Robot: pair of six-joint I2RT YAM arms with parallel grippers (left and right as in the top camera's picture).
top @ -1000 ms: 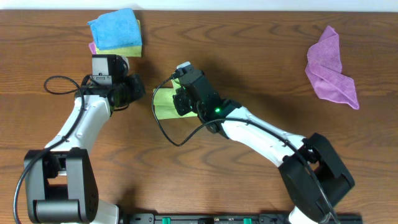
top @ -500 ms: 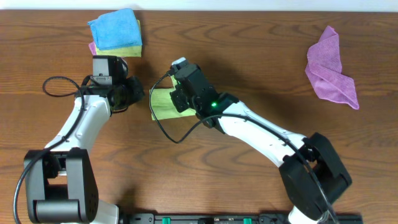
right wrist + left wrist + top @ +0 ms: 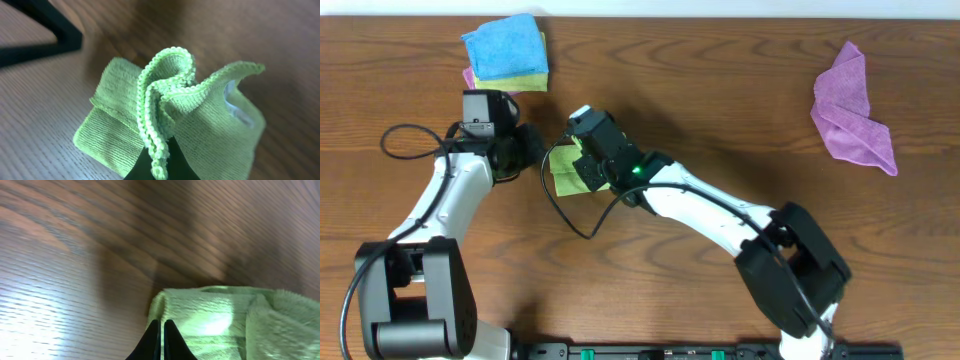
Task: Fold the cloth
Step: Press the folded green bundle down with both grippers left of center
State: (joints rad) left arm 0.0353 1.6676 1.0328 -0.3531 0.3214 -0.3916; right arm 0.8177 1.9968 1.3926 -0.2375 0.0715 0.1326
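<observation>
My right gripper should keep holding the hemmed edge [image 3: 149, 107] above the cloth's flat lower layer and move on across that layer, then let go at its free edge [image 3: 554, 170].
A small folded lime-green cloth [image 3: 563, 170] lies on the wooden table left of centre. My right gripper [image 3: 582, 165] is shut on its bunched hemmed edge, which stands up between the fingers in the right wrist view [image 3: 167, 100]. My left gripper [image 3: 533, 150] is shut and empty, its tips at the cloth's left edge [image 3: 210, 315] in the left wrist view [image 3: 160, 330].
A stack of folded cloths, blue [image 3: 505, 45] on yellow, lies at the back left. A crumpled purple cloth [image 3: 853, 108] lies at the far right. Both arms crowd the left-centre of the table [image 3: 740, 120].
My right gripper has dragged the green cloth leftwards towards the left gripper. The left arm has shifted only slightly.
</observation>
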